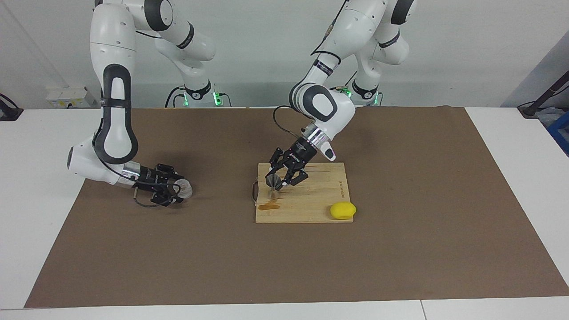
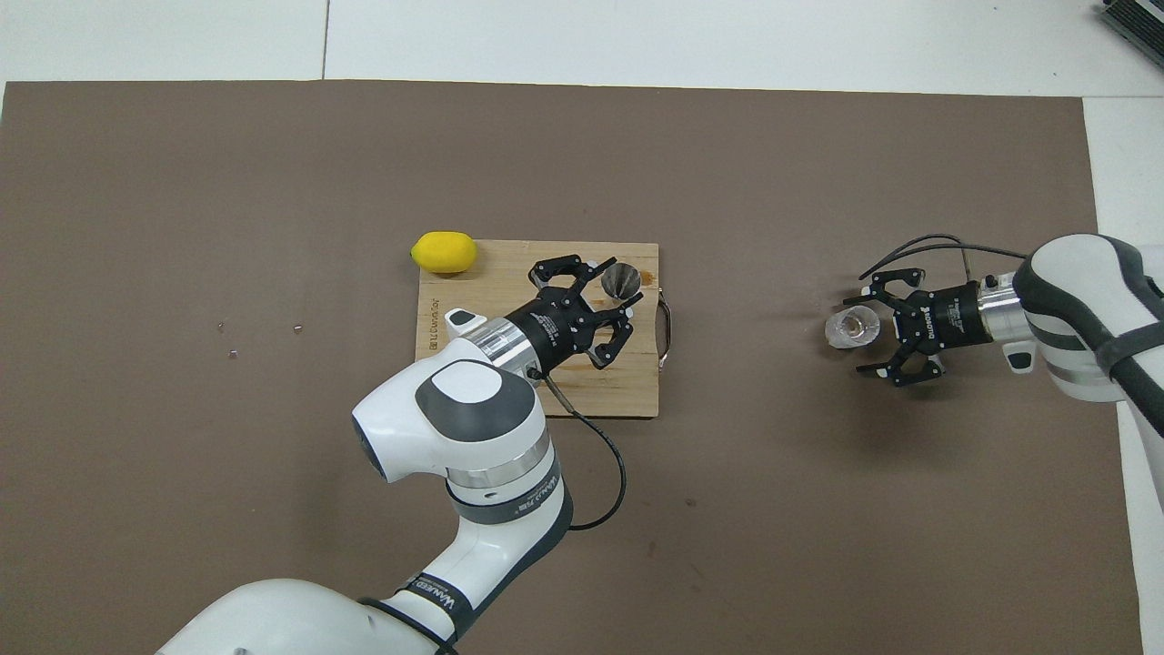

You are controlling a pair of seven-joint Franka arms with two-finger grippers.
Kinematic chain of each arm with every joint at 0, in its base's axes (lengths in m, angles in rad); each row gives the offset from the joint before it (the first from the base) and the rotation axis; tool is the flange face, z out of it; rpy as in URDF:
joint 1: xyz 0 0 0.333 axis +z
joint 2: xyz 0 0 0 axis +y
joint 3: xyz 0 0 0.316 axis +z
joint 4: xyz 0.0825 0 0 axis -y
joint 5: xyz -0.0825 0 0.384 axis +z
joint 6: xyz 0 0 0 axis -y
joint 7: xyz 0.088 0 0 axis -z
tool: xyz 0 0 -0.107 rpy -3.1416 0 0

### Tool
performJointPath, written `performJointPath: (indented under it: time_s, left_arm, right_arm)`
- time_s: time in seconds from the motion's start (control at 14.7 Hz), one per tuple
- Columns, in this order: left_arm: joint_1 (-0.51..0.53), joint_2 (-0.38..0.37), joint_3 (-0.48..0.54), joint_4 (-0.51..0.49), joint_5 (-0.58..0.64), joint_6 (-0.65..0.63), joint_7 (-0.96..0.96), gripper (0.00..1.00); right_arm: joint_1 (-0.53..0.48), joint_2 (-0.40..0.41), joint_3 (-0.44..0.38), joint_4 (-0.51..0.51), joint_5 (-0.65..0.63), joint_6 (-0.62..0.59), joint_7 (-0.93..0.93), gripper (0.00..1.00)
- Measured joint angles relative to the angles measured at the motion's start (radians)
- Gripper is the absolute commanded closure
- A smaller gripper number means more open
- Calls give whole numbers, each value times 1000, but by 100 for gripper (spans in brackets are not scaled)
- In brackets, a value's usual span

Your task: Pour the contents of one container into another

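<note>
My gripper will carry the small clear glass tumbler [image 2: 852,327] to pour, and the tumbler will then leave more drops around its spot, because clear drops [image 2: 297,328] are scattered on the brown mat.
The small clear glass tumbler [image 1: 185,189] [image 2: 851,327] sits on the brown mat toward the right arm's end of the table. My right gripper [image 1: 176,191] [image 2: 868,335] lies low beside it, open, with its fingertips reaching the glass's sides; I cannot tell whether they touch. The steel hourglass jigger [image 1: 272,180] [image 2: 621,280] hangs tilted, my left gripper [image 1: 276,182] [image 2: 615,286] shut on it. It is over the wooden cutting board [image 1: 311,209] [image 2: 627,387], near the handle edge.
A yellow lemon [image 1: 342,210] [image 2: 444,252] rests at the board's corner toward the left arm's end. A brown stain [image 1: 269,205] marks the board under the jigger. The brown mat [image 1: 400,244] covers most of the white table.
</note>
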Motion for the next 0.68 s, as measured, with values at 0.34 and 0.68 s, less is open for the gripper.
performJointPath:
  time_s: [0.34, 0.68]
  left_arm:
    - [0, 3, 1, -3, 0, 1, 2, 100]
    - [0, 4, 1, -4, 0, 2, 2, 99]
  right_arm:
    - [0, 0, 0, -1, 0, 0, 0, 1]
    - [0, 0, 0, -2, 0, 1, 11, 1]
